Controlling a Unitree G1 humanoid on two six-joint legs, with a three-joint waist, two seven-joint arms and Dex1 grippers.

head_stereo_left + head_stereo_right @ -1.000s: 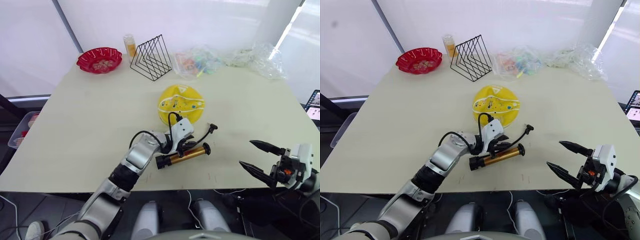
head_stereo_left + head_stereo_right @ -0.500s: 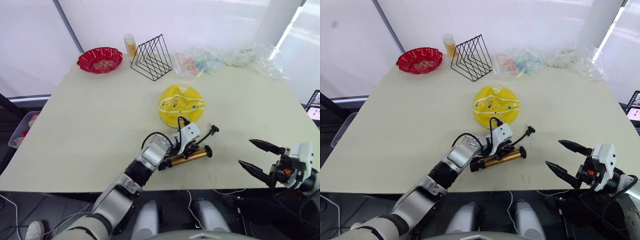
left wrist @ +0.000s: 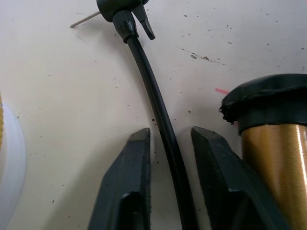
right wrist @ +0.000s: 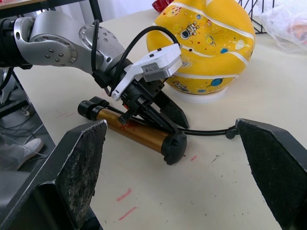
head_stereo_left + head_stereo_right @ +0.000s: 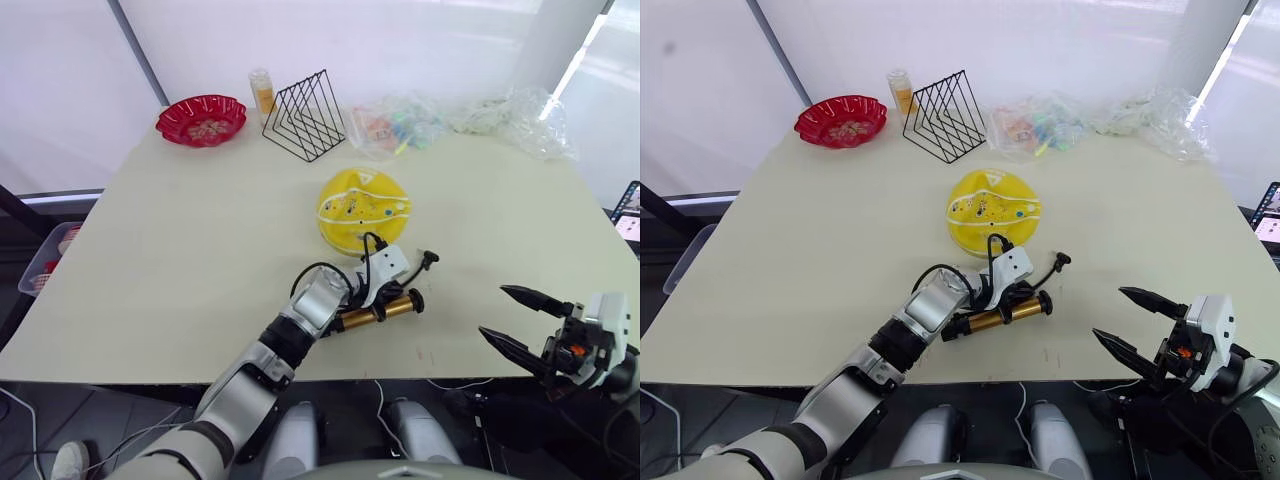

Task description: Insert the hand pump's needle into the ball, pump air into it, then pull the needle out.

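Note:
The black hose links the connector to the pump's end, so the hand pump (image 5: 382,312) will swing around when the robot carries the connector to the ball.
The yellow ball (image 5: 362,208) with white seams rests on a white ring mid-table. Just in front of it lies the hand pump (image 5: 375,312), its orange-gold barrel flat on the table. The pump's black hose (image 3: 153,96) curves away to the angled connector (image 3: 122,9), and the thin needle (image 3: 85,19) lies on the table, apart from the ball. My left gripper (image 3: 169,134) is nearly closed, its two fingers straddling the hose beside the pump's black end cap (image 3: 268,103). Off the table's front right edge, my right gripper (image 5: 493,311) hangs wide open and holds nothing.
At the back of the table stand a red scalloped bowl (image 5: 201,119), a small bottle (image 5: 262,92) and a black wire rack (image 5: 303,115). Crumpled clear plastic bags (image 5: 400,122) spread along the back right. A laptop corner (image 5: 628,212) sits at the far right.
My left gripper has slid right along the pump, from its barrel to the hose end. The right gripper has stayed at the same height. Pump and ball have stayed put.

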